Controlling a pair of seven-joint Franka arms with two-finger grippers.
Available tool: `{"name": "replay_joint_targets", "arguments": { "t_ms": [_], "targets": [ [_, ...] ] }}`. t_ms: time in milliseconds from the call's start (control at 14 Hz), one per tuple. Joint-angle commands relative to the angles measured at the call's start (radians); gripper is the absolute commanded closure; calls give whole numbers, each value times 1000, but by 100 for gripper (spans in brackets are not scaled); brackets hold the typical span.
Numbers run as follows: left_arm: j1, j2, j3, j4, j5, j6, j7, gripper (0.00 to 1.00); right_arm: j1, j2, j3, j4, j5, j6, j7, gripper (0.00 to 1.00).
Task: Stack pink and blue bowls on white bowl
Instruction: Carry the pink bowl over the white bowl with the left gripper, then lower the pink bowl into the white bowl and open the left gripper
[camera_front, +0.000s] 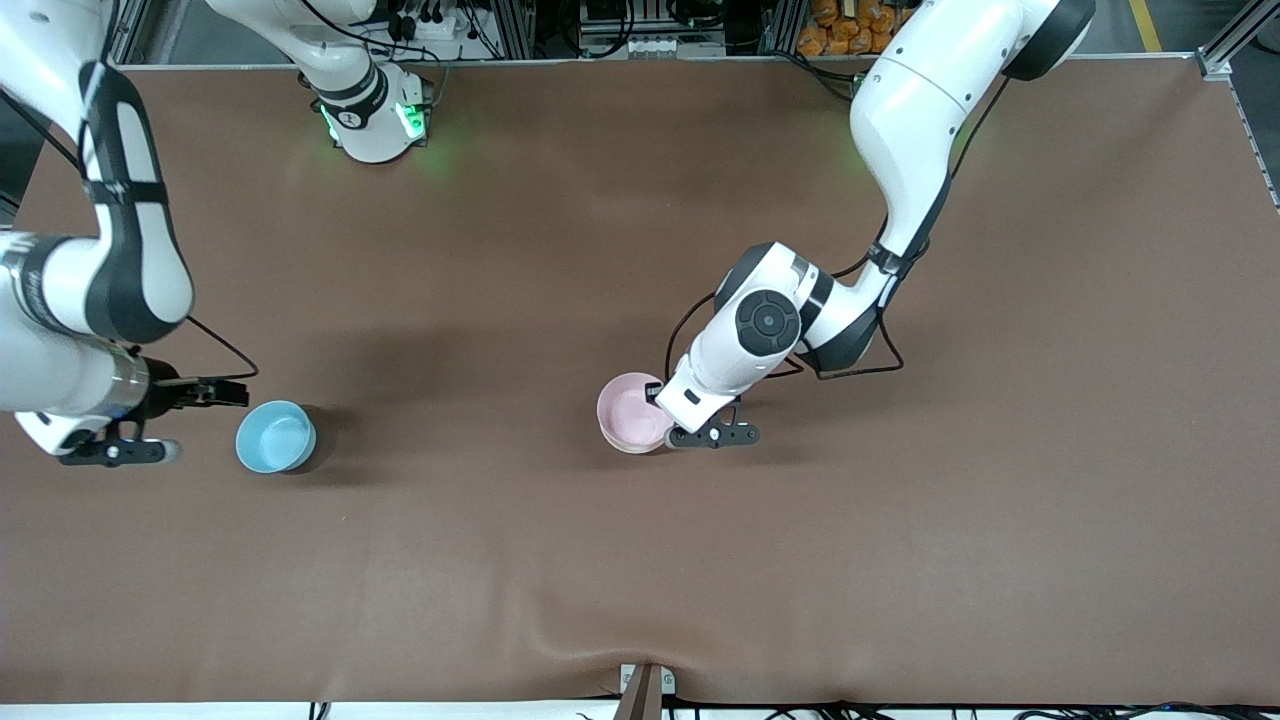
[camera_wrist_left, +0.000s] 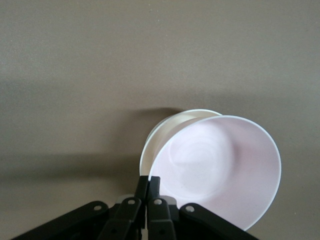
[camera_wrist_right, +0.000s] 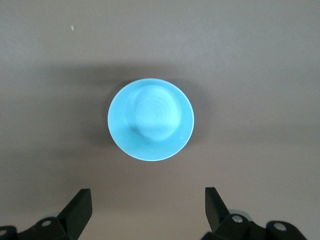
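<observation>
The blue bowl (camera_front: 275, 437) is narrower at its bottom (camera_wrist_right: 156, 111) than at its rim, so I expect it to sink in and hide the pink bowl when the robot lowers it.
The pale pink bowl (camera_front: 632, 410) is tilted and sits partly in the white bowl, near the table's middle. In the left wrist view only a crescent of the white bowl (camera_wrist_left: 160, 131) shows under the pink bowl (camera_wrist_left: 215, 170). My left gripper (camera_front: 660, 398) is shut on the pink bowl's rim (camera_wrist_left: 149, 181). The light blue bowl (camera_front: 275, 436) stands upright on the table toward the right arm's end. My right gripper (camera_front: 195, 422) is open and empty beside the blue bowl, not touching it. In the right wrist view the blue bowl (camera_wrist_right: 150, 118) lies ahead of the open gripper (camera_wrist_right: 147, 192).
A brown mat (camera_front: 900, 520) covers the table, with a small wrinkle near a clamp (camera_front: 645, 690) at the edge nearest the front camera. The right arm's base (camera_front: 375, 115) stands at the table's top edge.
</observation>
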Motion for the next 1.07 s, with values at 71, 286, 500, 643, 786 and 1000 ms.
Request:
{"name": "replay_joint_targets", "arguments": {
  "t_ms": [71, 286, 500, 643, 786, 1000],
  "targets": [
    [-11, 33, 11, 29, -1, 23, -4, 100, -10, 70, 8, -35, -14, 129, -43, 0],
    [-15, 44, 11, 29, -1, 33, -5, 100, -46, 127, 8, -43, -16, 179, -124, 0],
    [-14, 56, 11, 27, -1, 36, -4, 100, -51, 137, 9, -98, -14, 194, -135, 0],
    [-14, 58, 11, 27, -1, 36, -5, 100, -59, 140, 9, -118, -14, 274, -136, 0],
    [-14, 59, 9, 27, -1, 39, -11, 97, -62, 141, 9, -114, -14, 303, -136, 0],
    [-14, 55, 11, 26, 2, 42, -8, 0, -63, 140, 9, -109, -13, 308, -136, 0]
  ]
}}
